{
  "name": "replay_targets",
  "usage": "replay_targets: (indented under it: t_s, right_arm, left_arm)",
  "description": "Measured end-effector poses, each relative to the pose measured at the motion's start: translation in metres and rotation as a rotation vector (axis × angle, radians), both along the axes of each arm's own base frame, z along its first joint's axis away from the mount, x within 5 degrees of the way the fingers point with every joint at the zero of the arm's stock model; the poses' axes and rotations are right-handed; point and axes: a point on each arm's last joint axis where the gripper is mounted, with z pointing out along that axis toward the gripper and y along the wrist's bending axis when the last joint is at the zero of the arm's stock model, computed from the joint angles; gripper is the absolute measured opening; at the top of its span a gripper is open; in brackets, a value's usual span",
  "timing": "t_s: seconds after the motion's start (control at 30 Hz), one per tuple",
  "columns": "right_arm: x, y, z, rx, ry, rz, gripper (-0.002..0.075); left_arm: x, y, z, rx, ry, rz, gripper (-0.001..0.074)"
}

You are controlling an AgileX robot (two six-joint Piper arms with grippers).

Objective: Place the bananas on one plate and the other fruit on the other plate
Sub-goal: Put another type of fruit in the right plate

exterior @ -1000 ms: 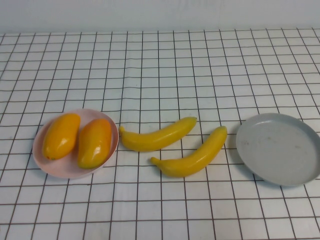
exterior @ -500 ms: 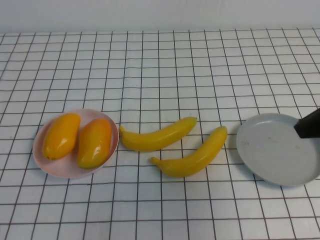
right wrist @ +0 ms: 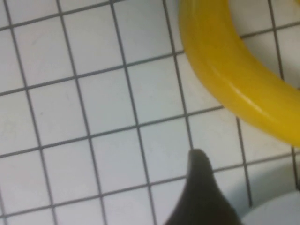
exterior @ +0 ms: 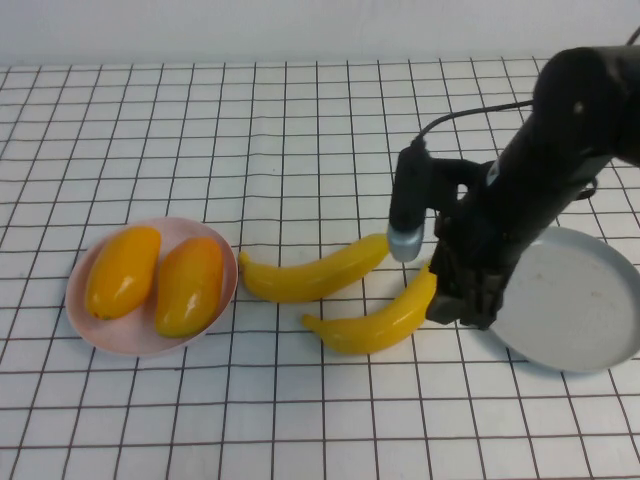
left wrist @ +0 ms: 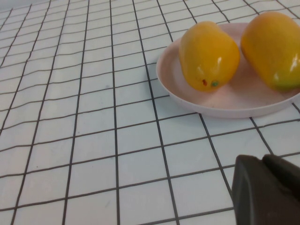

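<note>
The nearer banana lies clear of the farther banana, so my right gripper keeps going toward the nearer banana's middle (exterior: 372,331) and closes there.
Two orange mango-like fruits (exterior: 122,272) (exterior: 190,285) lie on the pink plate (exterior: 120,345) at the left; they also show in the left wrist view (left wrist: 208,55) (left wrist: 274,47). Two yellow bananas lie on the table in the middle, one farther (exterior: 315,272) and one nearer (exterior: 375,318). The grey plate (exterior: 575,300) at the right holds nothing. My right gripper (exterior: 460,300) is open, low over the nearer banana's right end (right wrist: 225,65), beside the grey plate's rim (right wrist: 276,211). My left gripper (left wrist: 267,187) is shut and empty, close to the pink plate (left wrist: 220,105).
The table is covered by a white cloth with a black grid (exterior: 300,130). The right arm (exterior: 570,120) reaches in from the back right and covers part of the grey plate. A white wall runs along the far edge.
The right arm has come in from the right edge, across the grey plate, and now stands at the nearer banana's right end. The fruits and plates have not moved.
</note>
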Motion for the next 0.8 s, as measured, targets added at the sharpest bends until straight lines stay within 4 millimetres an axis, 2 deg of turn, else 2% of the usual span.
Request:
replay_targets:
  t_s: [0.1, 0.23, 0.43, 0.57, 0.67, 0.77, 0.8]
  right_arm:
    - [0.008, 0.019, -0.013, -0.014, -0.035, 0.116, 0.0441]
    - [0.011, 0.039, -0.033, -0.028, -0.067, 0.237, 0.0461]
    - [0.018, 0.05, -0.069, -0.062, -0.028, 0.296, 0.0463]
    - [0.023, 0.053, -0.079, -0.063, -0.032, 0.292, 0.0463]
    - [0.026, 0.055, -0.084, -0.058, -0.049, 0.285, 0.0433]
    - [0.028, 0.056, -0.083, -0.052, -0.064, 0.282, 0.0324]
    - [0.028, 0.056, -0.081, -0.05, -0.058, 0.269, 0.0318]
  left_arm:
    - [0.0, 0.0, 0.0, 0.0, 0.0, 0.0, 0.0]
    - [0.0, 0.0, 0.0, 0.0, 0.0, 0.0, 0.0]
    - [0.0, 0.0, 0.0, 0.0, 0.0, 0.0, 0.0]
    - [0.0, 0.0, 0.0, 0.0, 0.0, 0.0, 0.0]
    - [0.0, 0.0, 0.0, 0.0, 0.0, 0.0, 0.0]
    - [0.0, 0.0, 0.0, 0.0, 0.0, 0.0, 0.0]
    - [0.0, 0.0, 0.0, 0.0, 0.0, 0.0, 0.0]
